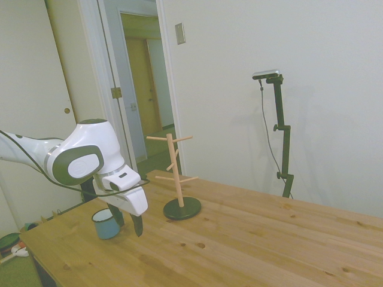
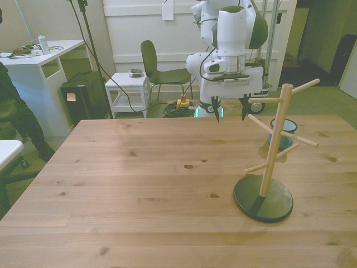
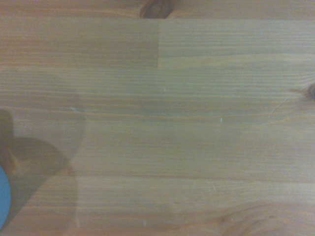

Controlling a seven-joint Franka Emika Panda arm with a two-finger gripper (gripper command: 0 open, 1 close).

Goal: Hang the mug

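Observation:
My gripper is going to hang the mug [image 1: 106, 225] by its handle on the top peg [image 1: 157, 139]. The peg sticks out slim and nearly level, so the mug will tip onto its side when I hang it there.
The mug [image 1: 106, 223] is small and light blue with a white inside, and it stands upright near the table's far corner. In the front view the mug [image 2: 283, 132] shows partly behind the wooden peg stand [image 2: 273, 151]. The peg stand [image 1: 179, 174] rises from a dark round base and has nothing on its pegs. My gripper [image 2: 230, 111] hangs just above the table, open, with nothing between its fingers. It sits beside the mug, toward the front view's left, and apart from it. In the side view the gripper [image 1: 128, 222] is close to the mug. The wrist view shows only a blue sliver of the mug [image 3: 2, 196].
The wooden table [image 2: 139, 184] stretches wide toward the front view's left. A person [image 2: 12, 106] stands at that view's left edge by a white desk [image 2: 39, 56]. A chair [image 2: 159, 70] and a small white side table [image 2: 129, 89] stand behind the table.

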